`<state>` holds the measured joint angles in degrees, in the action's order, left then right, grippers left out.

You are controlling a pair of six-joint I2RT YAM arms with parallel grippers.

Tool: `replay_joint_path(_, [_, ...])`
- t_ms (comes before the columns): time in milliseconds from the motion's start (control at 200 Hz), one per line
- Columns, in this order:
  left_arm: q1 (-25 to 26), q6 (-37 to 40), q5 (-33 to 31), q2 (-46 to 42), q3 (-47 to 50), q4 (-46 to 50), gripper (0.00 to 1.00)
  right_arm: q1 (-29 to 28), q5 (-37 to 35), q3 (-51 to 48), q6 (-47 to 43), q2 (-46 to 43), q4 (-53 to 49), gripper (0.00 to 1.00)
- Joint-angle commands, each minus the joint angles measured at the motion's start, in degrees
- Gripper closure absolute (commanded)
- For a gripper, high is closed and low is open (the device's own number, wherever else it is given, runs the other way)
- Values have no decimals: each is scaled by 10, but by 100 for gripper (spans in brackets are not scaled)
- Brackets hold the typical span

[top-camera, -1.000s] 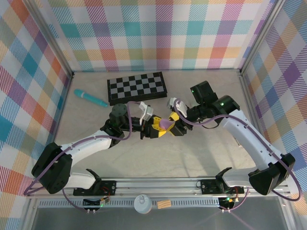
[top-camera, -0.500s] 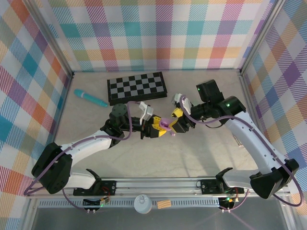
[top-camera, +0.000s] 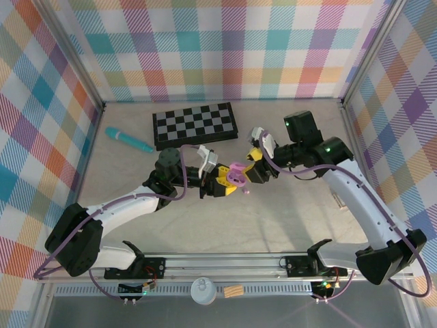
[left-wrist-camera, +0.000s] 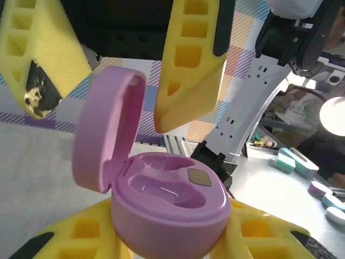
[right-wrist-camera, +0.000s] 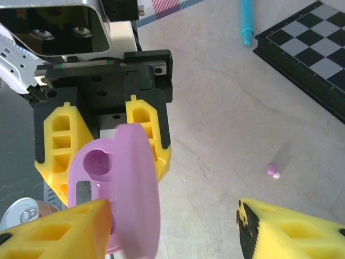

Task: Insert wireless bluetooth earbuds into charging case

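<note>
I should carry the charging case clear with my left gripper before I take the earbud (right-wrist-camera: 273, 170) with my right gripper, because the charging case's open lid (right-wrist-camera: 138, 197) is standing next to my right gripper's finger.
My left gripper (top-camera: 224, 184) is shut on a pink pebble-shaped charging case (top-camera: 237, 175) and holds it up above the table. In the left wrist view its lid (left-wrist-camera: 108, 129) stands open on the left. Both wells in the case body (left-wrist-camera: 170, 199) are empty. My right gripper (top-camera: 255, 165) hangs open just right of the case, with its yellow fingers (left-wrist-camera: 188, 65) on either side of the lid's top. A tiny pink earbud (right-wrist-camera: 273, 170) with a white tip lies on the table beyond the tip of the right finger in the right wrist view, well below it.
A folded black chessboard (top-camera: 196, 124) lies at the back middle of the table. A teal pen (top-camera: 128, 139) lies to its left. Plaid walls close in the back and both sides. A can (top-camera: 203, 290) stands by the front rail.
My right gripper has moved slightly up and to the right, still open. The case's lid now stands up. The left arm has held still.
</note>
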<state>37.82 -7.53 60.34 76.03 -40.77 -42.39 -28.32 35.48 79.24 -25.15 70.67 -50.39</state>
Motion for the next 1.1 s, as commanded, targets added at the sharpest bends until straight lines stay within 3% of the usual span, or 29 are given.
replay_joint_path(0, [4, 18, -4, -2, 0, -34, 75, 5, 30, -3, 11, -28, 23, 36])
replay_joint_path(210, [2, 1, -44, 4, 20, -96, 75, 21, 62, -24, 74, -77, 95, 33])
replay_joint_path(310, [-4, -23, -60, 15, 29, -146, 75, 58, 70, -61, 164, -107, 182, 33])
replay_joint_path(450, [-16, -62, -81, 36, 47, -231, 75, 117, 14, -130, 309, -145, 291, 33])
replay_joint_path(595, [-27, -77, -88, 44, 59, -267, 75, 143, -84, -187, 377, -164, 306, 33])
replay_joint_path(720, [-36, -74, -93, 35, 67, -264, 74, 143, -185, -231, 420, -141, 272, 33])
replay_joint_path(870, [-47, -65, -95, 21, 77, -249, 74, 138, -196, -276, 466, -78, 232, 34])
replay_joint_path(1095, [-61, -59, -93, -2, 88, -219, 74, 34, -284, -273, 483, 47, 199, 39])
